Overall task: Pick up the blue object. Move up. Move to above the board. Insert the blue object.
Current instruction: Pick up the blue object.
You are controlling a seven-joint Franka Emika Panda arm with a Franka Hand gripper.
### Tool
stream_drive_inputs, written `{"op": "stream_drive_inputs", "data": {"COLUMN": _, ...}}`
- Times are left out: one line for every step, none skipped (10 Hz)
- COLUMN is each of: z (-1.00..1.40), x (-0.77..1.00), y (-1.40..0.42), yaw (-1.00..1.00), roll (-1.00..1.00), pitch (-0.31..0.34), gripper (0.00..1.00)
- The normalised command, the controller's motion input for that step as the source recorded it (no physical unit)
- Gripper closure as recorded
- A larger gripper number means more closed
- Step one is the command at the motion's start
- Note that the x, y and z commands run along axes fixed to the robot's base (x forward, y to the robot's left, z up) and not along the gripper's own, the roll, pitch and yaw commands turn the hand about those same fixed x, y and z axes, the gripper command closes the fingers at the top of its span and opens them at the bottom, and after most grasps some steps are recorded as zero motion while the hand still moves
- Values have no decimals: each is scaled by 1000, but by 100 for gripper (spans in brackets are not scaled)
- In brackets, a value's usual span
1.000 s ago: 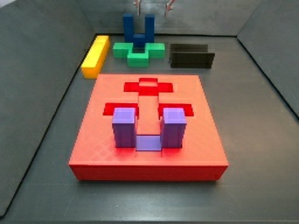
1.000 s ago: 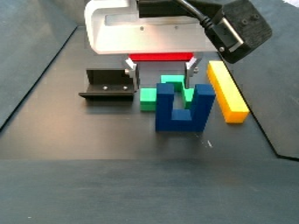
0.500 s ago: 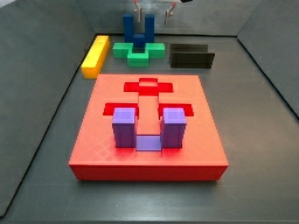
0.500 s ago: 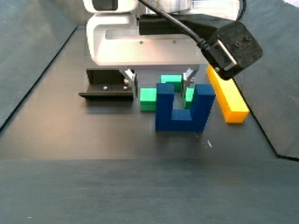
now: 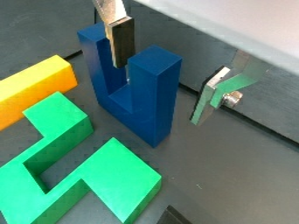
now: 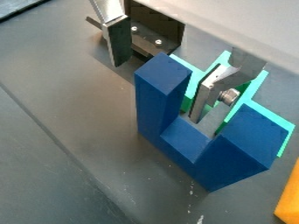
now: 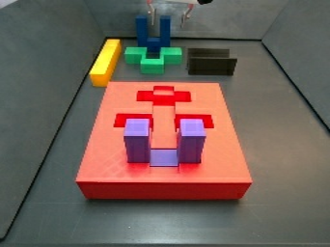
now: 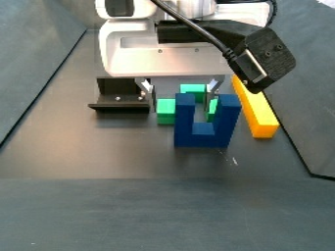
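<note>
My gripper will bring the other prong (image 7: 142,27) up level when it lifts the blue object by one prong, because a continuous base (image 7: 153,42) joins both prongs of the blue object.
The blue object (image 5: 131,92) (image 6: 193,127) stands prongs up on the dark floor, seen in both side views (image 7: 151,35) (image 8: 207,123). My gripper (image 5: 162,87) (image 6: 158,86) is open and lowered around one prong. One finger (image 5: 118,37) is inside the slot, the other finger (image 5: 215,94) is outside, and gaps show on both sides. In both side views the gripper (image 7: 164,17) (image 8: 179,90) hangs over the block at the far end from the board (image 7: 119,108). The red board lies flat, with a purple U-shaped block (image 7: 164,141) seated in one cutout.
A green piece (image 5: 70,166) (image 8: 174,104) (image 7: 156,59) lies right beside the blue object. A yellow bar (image 5: 30,83) (image 8: 258,108) (image 7: 104,60) lies on the other side. The fixture (image 6: 158,35) (image 8: 120,98) (image 7: 211,62) stands close by. Dark walls enclose the floor.
The gripper has come down from above the blue object, so its open fingers now sit around one prong. Over the last half second hardly anything has shifted.
</note>
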Motion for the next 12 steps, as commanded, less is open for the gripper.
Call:
{"op": "stream_drive_inputs", "data": {"z": -149, "x": 0, "y": 0, "yaw": 0, "roll": 0, "pitch": 0, "gripper": 0}}
{"op": "stream_drive_inputs", "data": {"z": -140, "x": 0, "y": 0, "yaw": 0, "roll": 0, "pitch": 3, "gripper": 0}}
{"op": "stream_drive_inputs", "data": {"z": -163, "x": 0, "y": 0, "yaw": 0, "roll": 0, "pitch": 3, "gripper": 0}}
{"op": "stream_drive_inputs", "data": {"z": -154, "x": 0, "y": 0, "yaw": 0, "roll": 0, "pitch": 4, "gripper": 0}}
{"op": "stream_drive_inputs", "data": {"z": -97, "x": 0, "y": 0, "yaw": 0, "roll": 0, "pitch": 14, "gripper": 0}}
{"op": "stream_drive_inputs", "data": {"z": -23, "x": 0, "y": 46, "yaw": 0, "roll": -26, "pitch": 21, "gripper": 0}}
{"op": "stream_drive_inputs", "data": {"z": -17, "x": 0, "y": 97, "yaw": 0, "roll": -53, "pitch": 23, "gripper": 0}}
{"op": "stream_drive_inputs", "data": {"z": 0, "x": 0, "y": 9, "yaw": 0, "roll": -19, "pitch": 14, "gripper": 0}}
{"op": "stream_drive_inputs", "data": {"z": -17, "x": 0, "y": 0, "yaw": 0, "roll": 0, "pitch": 0, "gripper": 0}}
{"op": "stream_drive_inputs", "data": {"z": -17, "x": 0, "y": -66, "yaw": 0, "roll": 31, "pitch": 0, "gripper": 0}}
{"op": "stream_drive_inputs", "data": {"z": -26, "x": 0, "y": -120, "yaw": 0, "roll": 53, "pitch": 0, "gripper": 0}}
{"op": "stream_drive_inputs", "data": {"z": 0, "x": 0, "y": 0, "yaw": 0, "roll": 0, "pitch": 0, "gripper": 100}}
